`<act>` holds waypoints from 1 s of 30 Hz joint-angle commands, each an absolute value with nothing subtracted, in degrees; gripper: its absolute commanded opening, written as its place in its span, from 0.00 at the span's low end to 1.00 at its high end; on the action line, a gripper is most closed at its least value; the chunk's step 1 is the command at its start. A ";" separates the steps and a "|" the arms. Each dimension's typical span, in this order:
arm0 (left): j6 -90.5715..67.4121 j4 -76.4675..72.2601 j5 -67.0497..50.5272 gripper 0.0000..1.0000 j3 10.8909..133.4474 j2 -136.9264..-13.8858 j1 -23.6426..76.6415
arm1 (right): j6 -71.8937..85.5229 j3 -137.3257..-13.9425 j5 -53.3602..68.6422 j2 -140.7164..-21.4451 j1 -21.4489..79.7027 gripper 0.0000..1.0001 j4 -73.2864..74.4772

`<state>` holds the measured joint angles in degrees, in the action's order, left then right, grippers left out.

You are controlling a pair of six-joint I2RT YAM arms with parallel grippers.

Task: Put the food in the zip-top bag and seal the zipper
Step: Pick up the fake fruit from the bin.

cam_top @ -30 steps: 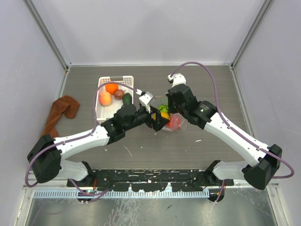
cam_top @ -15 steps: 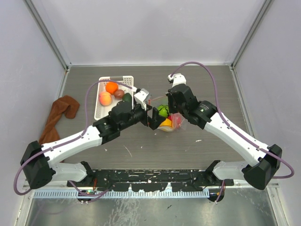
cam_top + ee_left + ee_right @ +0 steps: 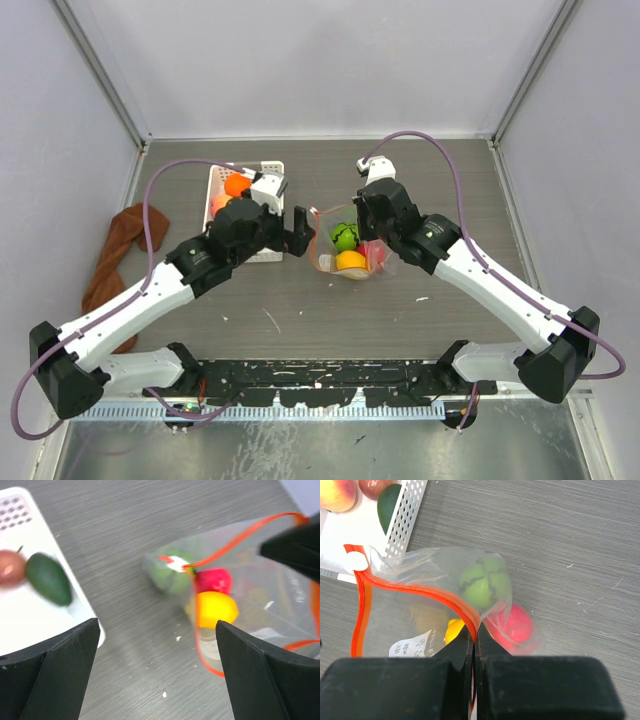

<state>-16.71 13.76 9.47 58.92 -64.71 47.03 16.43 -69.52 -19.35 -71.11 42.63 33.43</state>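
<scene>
The loose end of the dark green fruit (image 3: 49,579) faces the open part of the basket's bottom (image 3: 37,620), so the robot's left gripper should keep going toward the fruit until its fingers close around it.
The zip-top bag (image 3: 345,250) lies mid-table with its mouth open toward the left. Inside are a bright green fruit (image 3: 343,236), a yellow one (image 3: 351,261) and a magenta-red one (image 3: 375,252). My right gripper (image 3: 476,630) is shut on the bag's red-orange zipper (image 3: 420,592) and holds the mouth edge up. My left gripper (image 3: 156,625) is open and empty, left of the bag (image 3: 260,580), between it and the basket. A dark green fruit (image 3: 48,578) and a maroon one (image 3: 10,566) lie in the white basket (image 3: 30,625), with an orange one (image 3: 237,186) and a peach (image 3: 337,494).
The white slotted basket (image 3: 265,168) stands at the back left, partly hidden by my left arm. A brown cloth (image 3: 125,240) lies by the left wall.
My left gripper has let the yellow fruit go into the bag and drawn back left, toward the basket. The right gripper still holds the zipper in place.
</scene>
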 commanded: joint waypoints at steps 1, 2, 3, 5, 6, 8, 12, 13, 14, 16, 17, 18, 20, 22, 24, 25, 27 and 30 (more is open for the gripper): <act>-19.00 19.92 12.41 0.99 60.92 -63.53 42.06 | 16.00 -70.29 -19.69 -69.41 42.62 0.05 29.88; -19.58 20.55 12.77 0.99 60.91 -63.59 40.90 | 16.00 -70.23 -19.74 -69.38 42.60 0.05 29.88; -20.06 21.09 13.09 0.99 60.86 -63.78 39.48 | 15.91 -70.16 -19.77 -69.29 42.61 0.05 29.95; -21.22 22.20 13.35 1.00 61.03 -64.57 36.03 | 15.84 -70.04 -19.82 -69.24 42.61 0.05 29.93; -21.91 22.68 13.13 1.00 61.14 -65.19 34.44 | 15.82 -70.05 -19.85 -69.19 42.57 0.05 29.90; -23.24 23.13 12.42 1.00 61.43 -66.96 31.69 | 15.75 -69.87 -19.86 -69.28 42.61 0.05 29.81; -25.50 21.78 9.30 0.98 62.18 -71.79 28.23 | 15.73 -69.65 -19.82 -69.34 42.61 0.05 29.66; -25.99 21.33 8.45 0.98 62.51 -73.15 27.69 | 15.73 -69.70 -19.80 -69.38 42.58 0.05 29.62; -26.46 20.68 7.83 0.97 62.70 -74.74 27.22 | 15.73 -69.75 -19.63 -69.33 42.60 0.05 29.63; -27.39 18.86 7.54 0.96 62.94 -77.14 26.29 | 15.73 -69.57 -19.52 -69.14 42.61 0.05 29.62; -27.95 18.22 7.11 0.95 63.19 -78.57 25.73 | 15.75 -69.48 -19.46 -69.01 42.57 0.05 29.47; -28.48 17.86 6.41 0.94 63.53 -80.12 24.85 | 15.74 -69.32 -19.43 -68.80 42.56 0.05 29.30; -29.74 17.11 5.39 0.91 64.41 -83.12 23.47 | 15.73 -69.10 -19.49 -68.69 42.61 0.05 29.22; -30.51 16.30 4.69 0.88 65.20 -85.90 22.32 | 15.65 -69.06 -19.27 -68.72 42.57 0.05 29.23; -31.46 15.36 4.09 0.84 65.81 -88.40 21.61 | 15.64 -68.89 -19.06 -68.61 42.58 0.05 29.12; -31.73 14.77 3.84 0.81 66.11 -89.87 21.28 | 15.60 -68.87 -18.89 -68.61 42.62 0.05 29.05; -32.19 13.98 3.37 0.78 66.85 -91.98 20.76 | 15.51 -68.80 -18.57 -68.68 42.59 0.05 28.94; -32.60 12.97 2.93 0.74 68.47 -95.23 20.01 | 15.31 -68.75 -18.34 -68.79 42.56 0.05 28.78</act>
